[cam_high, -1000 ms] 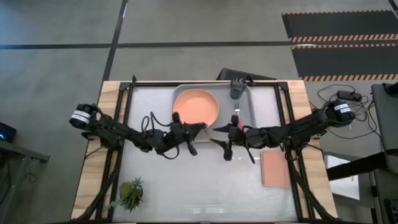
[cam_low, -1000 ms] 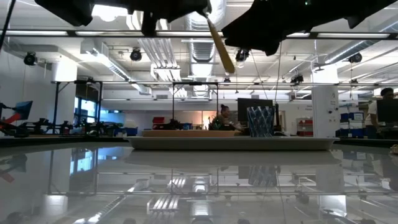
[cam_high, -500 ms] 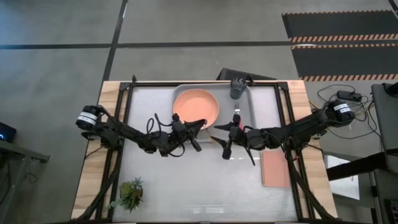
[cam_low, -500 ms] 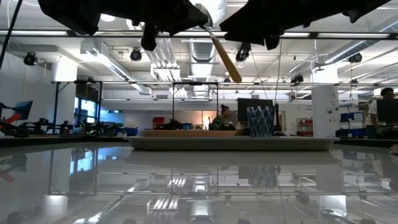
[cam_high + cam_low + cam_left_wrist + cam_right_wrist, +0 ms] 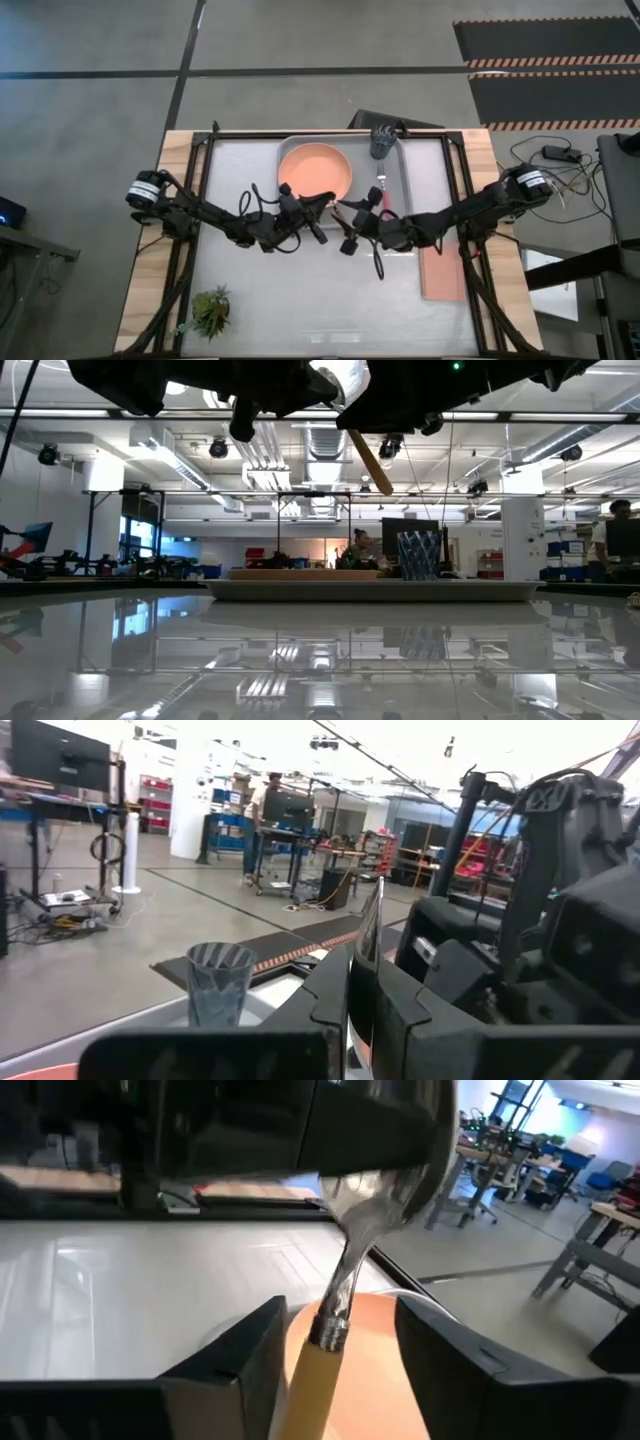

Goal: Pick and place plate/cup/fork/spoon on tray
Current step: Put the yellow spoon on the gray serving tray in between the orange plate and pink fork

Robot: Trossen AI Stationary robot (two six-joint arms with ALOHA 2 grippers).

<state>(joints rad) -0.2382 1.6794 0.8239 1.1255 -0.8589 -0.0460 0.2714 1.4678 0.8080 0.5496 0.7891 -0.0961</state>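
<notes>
Next, I take the orange handle (image 5: 316, 1380) with my right gripper and put the spoon down between the plate and fork, because my left gripper is holding the spoon by its bowl (image 5: 364, 1198).
My left gripper (image 5: 322, 215) is shut on the spoon, which has a silver bowl (image 5: 385, 1170) and a tan handle (image 5: 365, 460), high above the table by the tray's near edge. My right gripper (image 5: 345, 225) is open. Its fingers stand on either side of the spoon's handle (image 5: 315, 1380) without touching it. The salmon plate (image 5: 315, 170), the blue-grey cup (image 5: 381, 143) and the red-handled fork (image 5: 381, 190) lie in the grey tray (image 5: 405, 175). My left gripper pinches the spoon by its bowl (image 5: 400, 1150) between its two fingers, coming from the table's left. The spoon is lifted clear. Its handle (image 5: 365, 460) slants down below the fingers toward my right gripper.
A flat pink-brown pad (image 5: 443, 272) lies at the table's right, near side. A small plant (image 5: 208, 310) stands at the near left corner. The tray's rim (image 5: 300, 590) and the cup (image 5: 418, 555) show across the table in the low view.
My right gripper has gone toward the table's left, up to the spoon, and its open fingers now stand on either side of the handle. My left gripper has shifted slightly toward the table's right with the spoon, which still hangs clear.
</notes>
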